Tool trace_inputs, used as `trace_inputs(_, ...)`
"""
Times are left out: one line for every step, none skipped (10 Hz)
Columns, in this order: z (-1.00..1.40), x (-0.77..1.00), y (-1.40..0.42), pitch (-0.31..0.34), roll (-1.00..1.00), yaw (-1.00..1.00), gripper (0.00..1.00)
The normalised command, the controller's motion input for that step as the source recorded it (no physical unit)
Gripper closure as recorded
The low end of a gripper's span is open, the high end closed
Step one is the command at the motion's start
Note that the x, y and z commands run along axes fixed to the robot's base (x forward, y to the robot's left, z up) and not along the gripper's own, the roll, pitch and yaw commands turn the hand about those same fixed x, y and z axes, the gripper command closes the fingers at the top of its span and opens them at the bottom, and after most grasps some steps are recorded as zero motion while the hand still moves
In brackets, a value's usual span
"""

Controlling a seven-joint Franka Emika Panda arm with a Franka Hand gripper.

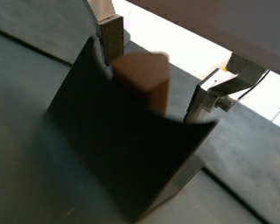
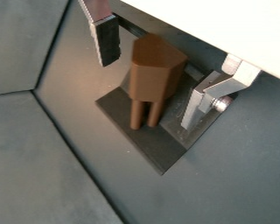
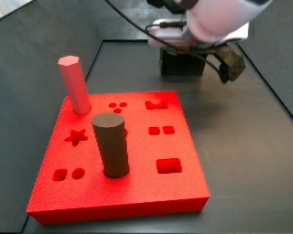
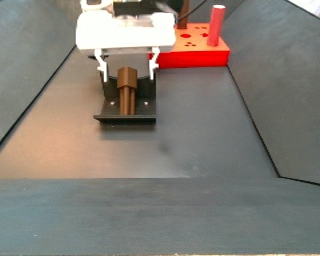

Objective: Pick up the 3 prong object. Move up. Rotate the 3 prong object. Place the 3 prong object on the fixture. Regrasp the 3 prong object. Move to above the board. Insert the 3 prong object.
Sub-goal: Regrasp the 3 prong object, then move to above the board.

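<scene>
The blunt end of the 3 prong object (image 1: 143, 72) sticks up above the fixture's curved edge, so the object's prongs will point down when I pick it up.
The 3 prong object (image 2: 152, 74), a brown stubby piece with short prongs, rests on the dark fixture (image 2: 154, 144). It also shows in a wrist view (image 1: 145, 74) and in a side view (image 4: 127, 88), standing upright on the fixture (image 4: 127, 118). My gripper (image 2: 153, 77) is low over the fixture and open. Its fingers (image 2: 108, 42) stand on either side of the piece, with a gap showing at each side. In a side view the fixture (image 3: 181, 62)'s upright plate (image 3: 204, 57) hides the piece.
The red board (image 3: 118, 174) carries a tall dark cylinder (image 3: 110, 144) and a pink hexagonal peg (image 3: 73, 84). In a side view the board (image 4: 196, 45) lies just beyond and right of the fixture. Sloped dark walls (image 4: 29, 110) bound the floor.
</scene>
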Motion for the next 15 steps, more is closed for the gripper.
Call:
trace_inputs(-0.30, 0.08, 0.00, 0.046, 0.06, 0.02, 0.00)
trace_inputs(-0.21, 0.04, -0.02, 0.055, 0.06, 0.03, 0.00)
trace_inputs(-0.19, 0.03, -0.03, 0.047, 0.06, 0.04, 0.00)
trace_inputs(-0.19, 0.03, -0.03, 0.046, 0.06, 0.04, 0.00)
trace_inputs(-0.19, 0.03, -0.03, 0.046, 0.06, 0.05, 0.00)
trace_inputs(0.00, 0.00, 0.00, 0.000, 0.00, 0.00, 1.00)
trace_inputs(1.00, 0.03, -0.04, 0.260, -0.17, 0.17, 1.00)
trace_inputs(1.00, 0.03, -0.04, 0.260, -0.17, 0.16, 1.00)
trace_inputs(1.00, 0.03, -0.04, 0.222, -0.14, 0.19, 1.00)
trace_inputs(1.00, 0.03, -0.04, 0.169, -0.10, 0.21, 1.00)
trace_inputs(1.00, 0.03, -0.04, 0.125, -0.06, 0.21, 1.00)
trace_inputs(1.00, 0.03, -0.04, 0.074, -0.03, 0.20, 1.00)
trace_inputs(1.00, 0.03, -0.04, 0.049, -0.03, 0.18, 1.00)
trace_inputs(1.00, 0.03, -0.04, 0.034, -0.02, 0.16, 1.00)
trace_inputs(1.00, 0.03, -0.04, 0.018, -0.02, 0.13, 1.00)
